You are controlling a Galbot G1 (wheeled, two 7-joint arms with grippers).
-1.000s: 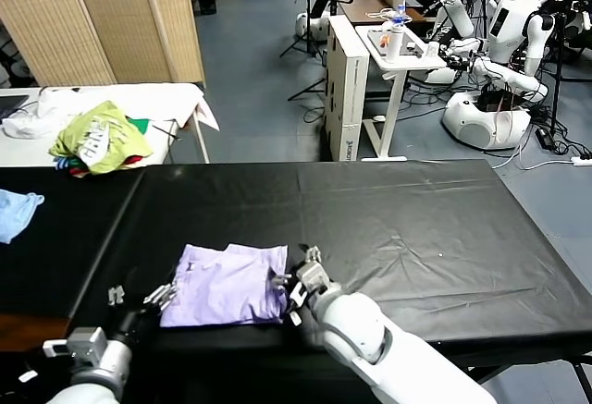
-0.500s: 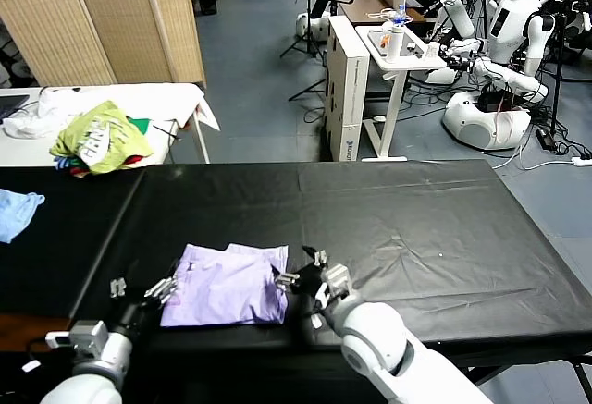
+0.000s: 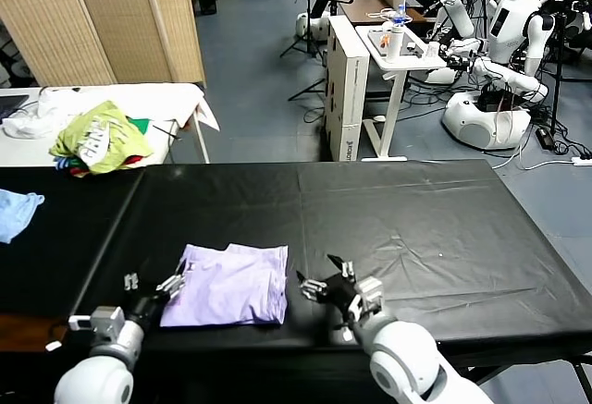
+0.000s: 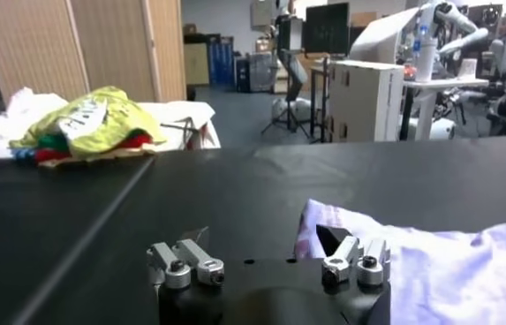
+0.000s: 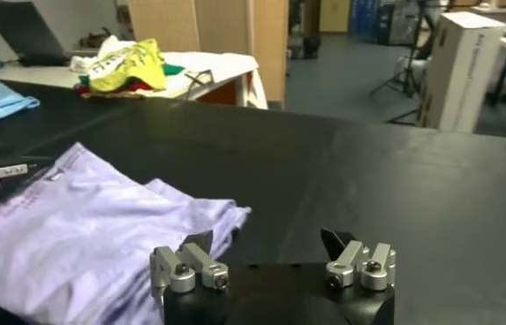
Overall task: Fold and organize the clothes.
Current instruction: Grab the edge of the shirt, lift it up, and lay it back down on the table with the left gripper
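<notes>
The shirt's edge is past one finger of my open left gripper. I should tilt the gripper over that edge and pinch it before I lift the shirt and lay it back down.
The clothes, one lavender T-shirt, lie folded in a rough rectangle on the black table near its front edge. My left gripper is low at the shirt's left edge and open, holding nothing. In the left wrist view the left gripper has one fingertip just in front of the shirt's corner. My right gripper is a little right of the shirt, apart from it and open. The right wrist view shows the right gripper empty, with the shirt beside it.
A lime-green and white garment heap lies on a white side table at the back left. A light-blue cloth rests at the table's left edge. Beyond stand a folding screen, a white cart and other robots.
My right gripper has drawn back to the right, off the shirt's right edge. The left gripper has shifted slightly forward at the left edge. The shirt stays put.
</notes>
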